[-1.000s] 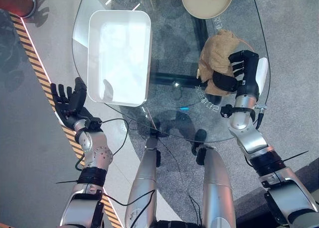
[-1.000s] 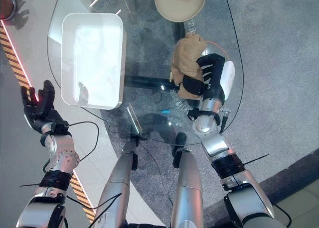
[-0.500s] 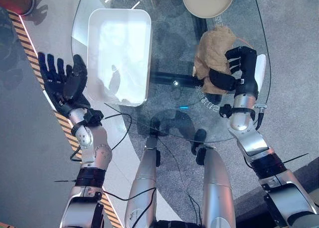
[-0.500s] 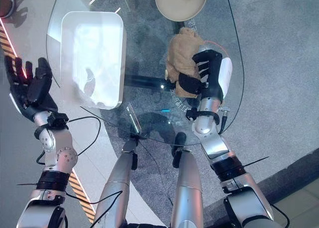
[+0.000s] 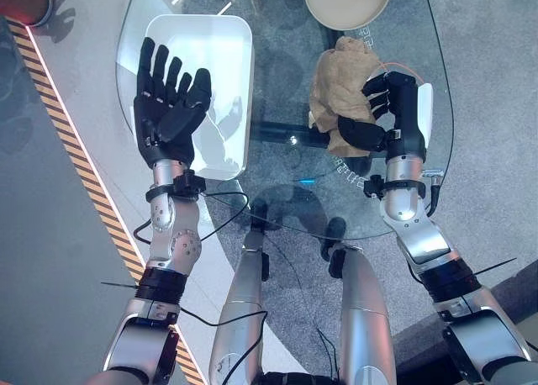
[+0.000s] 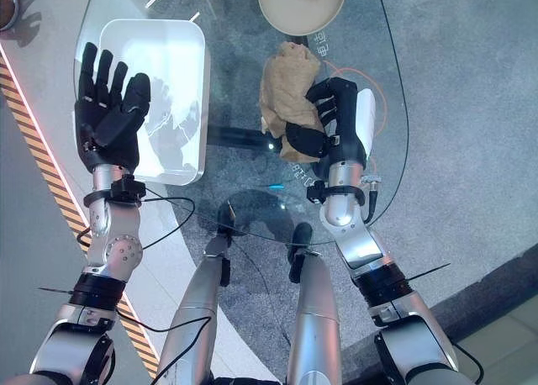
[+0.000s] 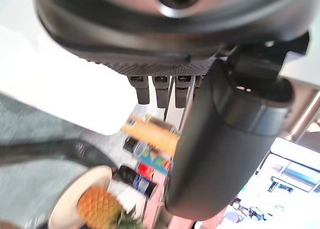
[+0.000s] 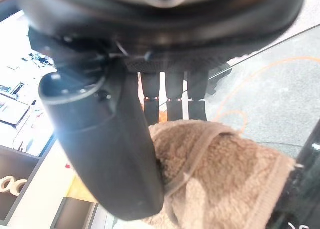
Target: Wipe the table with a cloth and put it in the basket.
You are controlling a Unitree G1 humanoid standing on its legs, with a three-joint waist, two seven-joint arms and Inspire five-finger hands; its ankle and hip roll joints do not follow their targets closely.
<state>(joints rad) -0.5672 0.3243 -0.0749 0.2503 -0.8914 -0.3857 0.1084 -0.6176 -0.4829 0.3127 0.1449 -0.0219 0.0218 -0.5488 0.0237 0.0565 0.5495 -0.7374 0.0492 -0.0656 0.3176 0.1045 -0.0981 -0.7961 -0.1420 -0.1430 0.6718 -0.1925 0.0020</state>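
The tan cloth (image 5: 333, 92) is lying in crumpled folds (image 5: 350, 62), so I expect it to stay bunched and settle into a heap when I lower it into the basket.
A crumpled tan cloth (image 5: 339, 65) lies on the round glass table (image 5: 286, 179), right of centre. My right hand (image 5: 395, 116) rests on the cloth's right side, its fingers and thumb curled into the fabric. The right wrist view shows the thumb (image 8: 110, 154) pressed against the cloth (image 8: 225, 179). The white rectangular basket (image 5: 231, 40) stands on the table's left part. My left hand (image 5: 168, 108) is raised over the basket's left half, open, its fingers straight and spread, holding nothing.
A beige plate (image 5: 347, 2) with food sits at the table's far edge, just beyond the cloth. An orange cord (image 6: 370, 108) loops on top of the glass by my right hand. Yellow-black floor tape (image 5: 80, 158) runs along the left.
My left hand has risen from beside the table and swung right, over the basket. My right hand has drawn the cloth a little to the left across the glass.
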